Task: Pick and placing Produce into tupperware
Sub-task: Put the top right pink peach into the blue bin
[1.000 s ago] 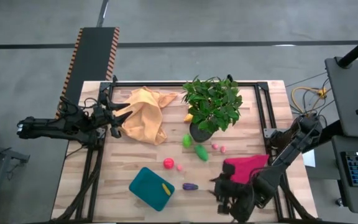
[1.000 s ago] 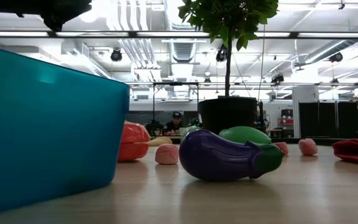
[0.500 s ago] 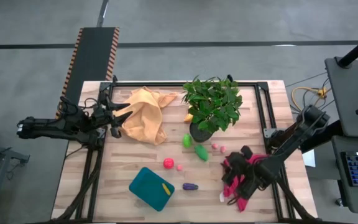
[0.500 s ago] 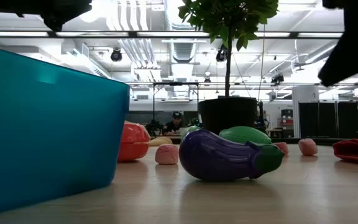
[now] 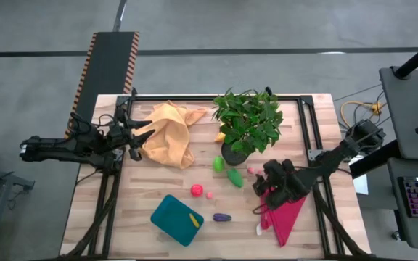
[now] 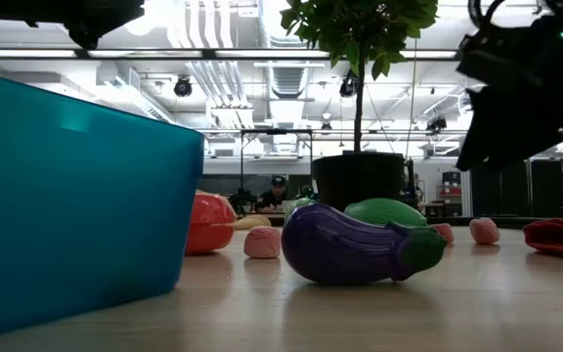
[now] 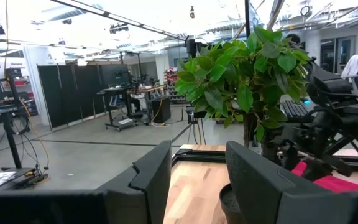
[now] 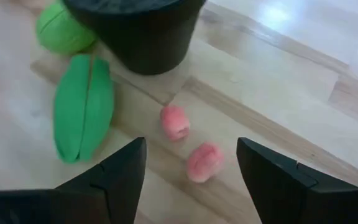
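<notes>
The nearer pink piece is clear of its neighbour and centred in front of the open fingers, so my right gripper keeps going down and closes around that piece [image 8: 204, 162].
The teal tupperware [image 5: 174, 217] stands near the table's near edge with a yellow banana [image 5: 193, 220] inside. The rest of the produce lies on the wood. A purple eggplant [image 5: 222, 217] is beside the tub. A red piece [image 5: 197, 190] and a small pink one [image 5: 210, 194] lie farther in. Two green pieces [image 8: 82, 106] and two pink pieces [image 8: 176, 121] rest by the plant's black pot [image 8: 135, 25]. My right gripper [image 8: 191, 168] hangs open, slanting down, just short of the pink pieces. My left gripper [image 7: 197, 180] waits open at the far left.
A leafy potted plant [image 5: 247, 122] stands mid-table at the back, close to the right gripper. An orange-yellow cloth [image 5: 169, 136] lies at the far left and a magenta cloth [image 5: 285, 217] under the right arm. Bare wood shows between the tub [image 6: 76, 196] and the eggplant [image 6: 355, 244].
My right gripper has swung from the table's near right corner toward the far side and the plant pot, sinking and rolling as it went. It now hangs over the pink pieces and shows at the low view's upper right. The produce has not moved.
</notes>
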